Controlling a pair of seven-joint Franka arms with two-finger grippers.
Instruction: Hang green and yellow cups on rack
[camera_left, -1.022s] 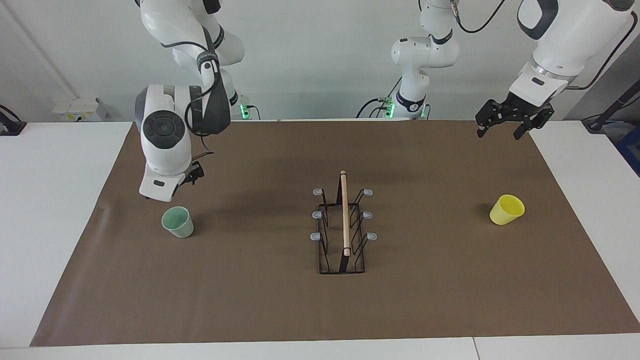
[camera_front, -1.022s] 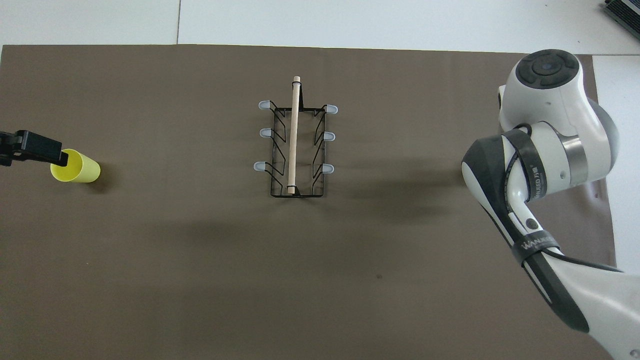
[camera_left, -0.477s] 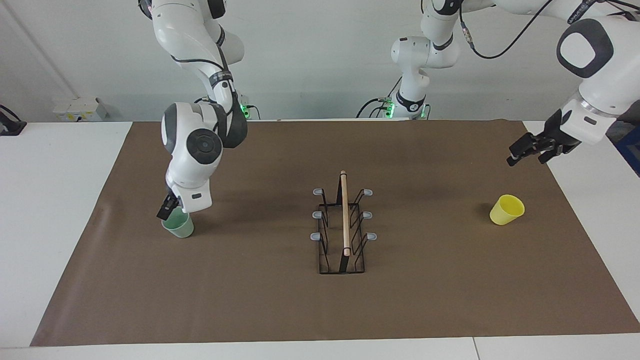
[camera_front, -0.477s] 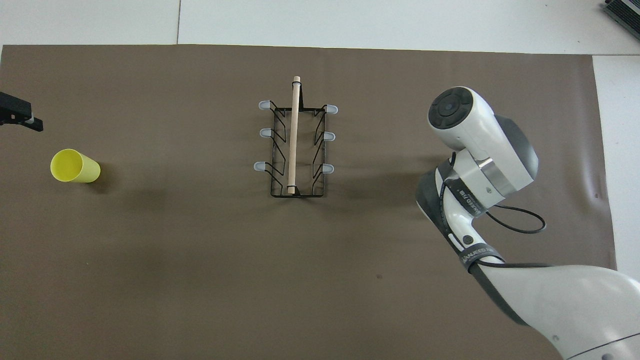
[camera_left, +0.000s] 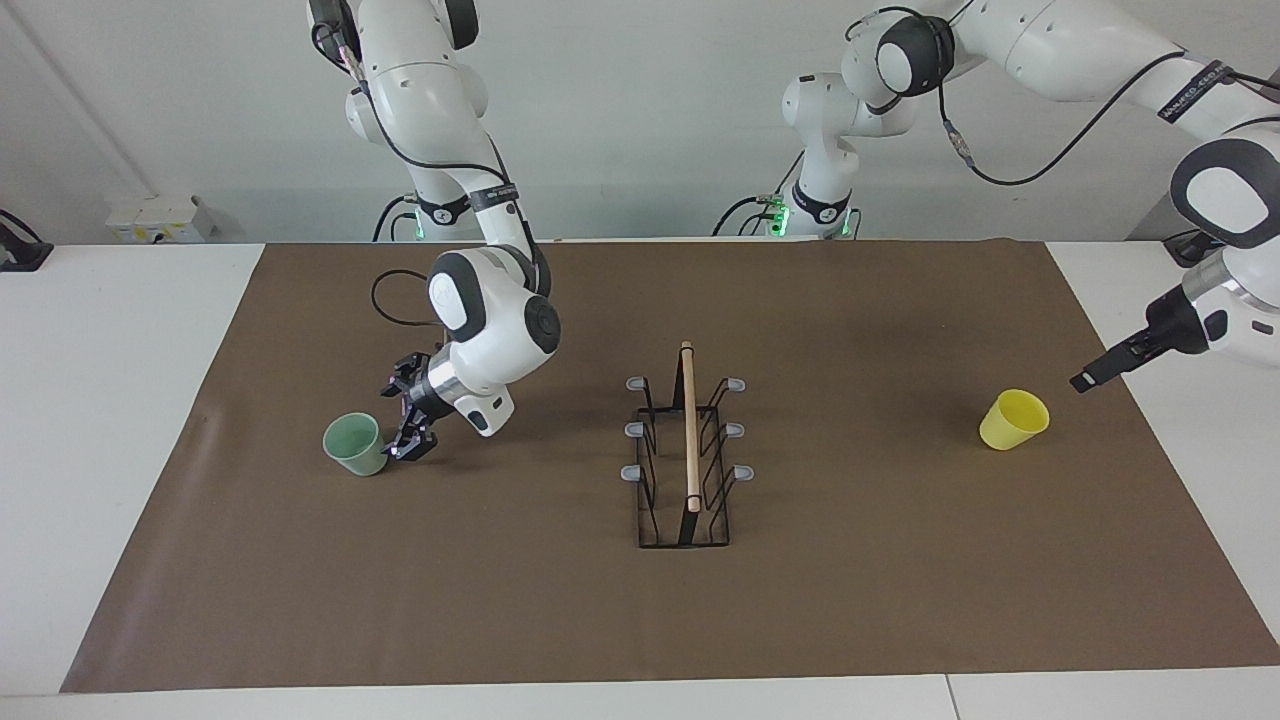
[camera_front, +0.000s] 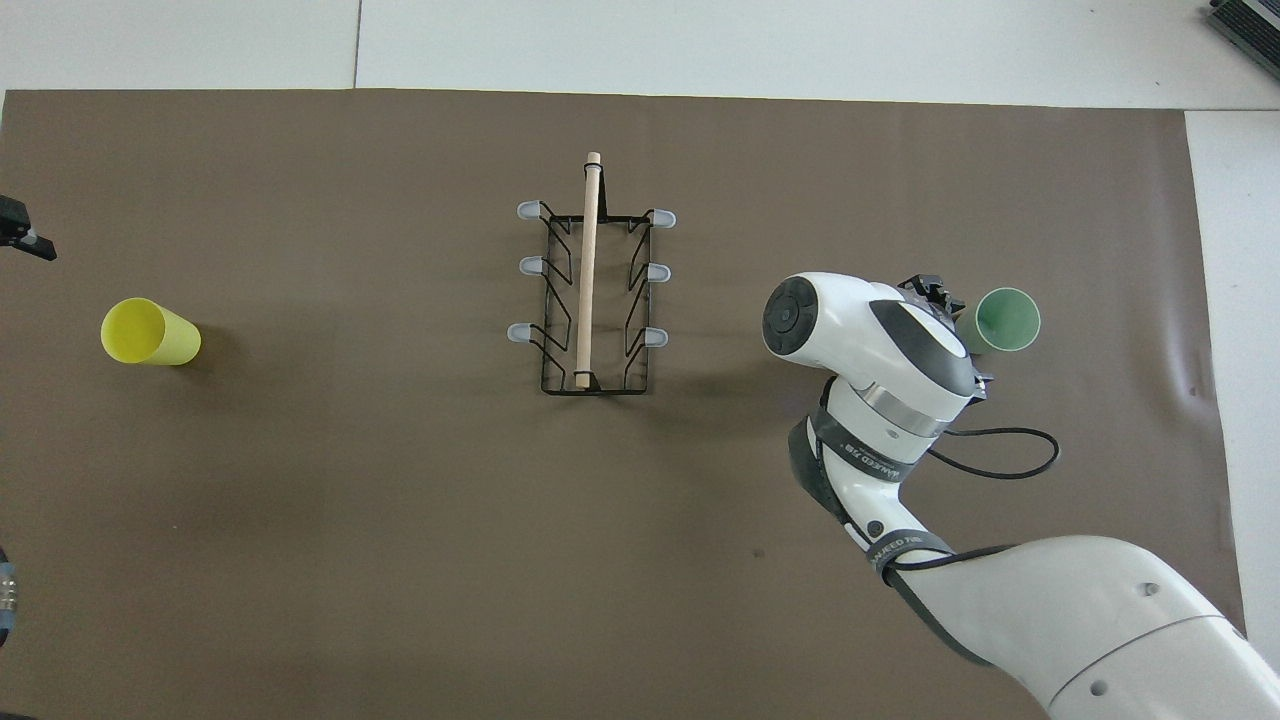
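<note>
The green cup's opening (camera_front: 1008, 319) is wider than the rack's peg tips (camera_front: 656, 337), so I expect the cup to hang upside down once I lower it over one.
The pale green cup (camera_left: 352, 444) stands mouth up on the brown mat toward the right arm's end; it also shows in the overhead view (camera_front: 1007, 320). My right gripper (camera_left: 402, 418) is low and open, close beside that cup on its rack side, not around it; its wrist hides most of it in the overhead view (camera_front: 938, 297). The yellow cup (camera_left: 1013, 420) (camera_front: 150, 332) stands toward the left arm's end. My left gripper (camera_left: 1083, 380) hangs in the air beside it, apart from it. The black wire rack (camera_left: 688, 500) (camera_front: 590, 385) with its wooden dowel stands mid-table, all prongs bare.
The brown mat (camera_left: 600, 620) covers most of the white table (camera_left: 120, 420). A small white box (camera_left: 158, 216) sits at the wall near the right arm's end. Cables run at the arm bases.
My right gripper has swung from above the green cup to low beside it on the rack side. My left gripper has come down and outward, closer to the yellow cup. Neither cup has moved.
</note>
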